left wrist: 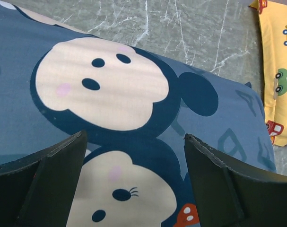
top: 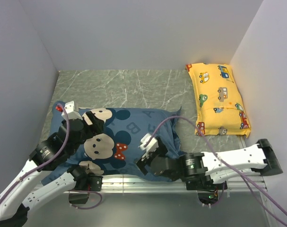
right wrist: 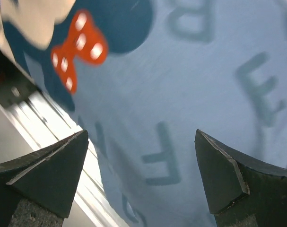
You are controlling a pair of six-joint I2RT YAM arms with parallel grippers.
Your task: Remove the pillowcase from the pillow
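The pillowcase's mouse-face side on top (top: 99, 146) shows just closed cloth. My right gripper should grab the pillowcase's near edge (top: 154, 178) and flip the pillowcase over toward the back because of that.
The dark-blue pillowcase (top: 129, 132) with mouse faces, a red dotted bow and darker blue letters lies at the table's near left, flat and empty. No pillow is inside it. My left gripper (top: 89, 120) hovers open over the case's left part; the left wrist view shows the mouse faces (left wrist: 105, 85) between its wide-apart fingers (left wrist: 58, 161). My right gripper (top: 148, 151) hovers open over the case's near right part; the right wrist view shows the lettered cloth (right wrist: 181, 94) and the red bow (right wrist: 77, 47) between its fingers (right wrist: 223, 175). Neither holds cloth.
A yellow car-print pillow (top: 219, 99) lies at the back right by the right wall, also showing in the left wrist view (left wrist: 280, 61). The grey marble tabletop (top: 129, 87) stretches behind the case. A metal rail (top: 134, 182) runs along the near edge. Walls enclose three sides.
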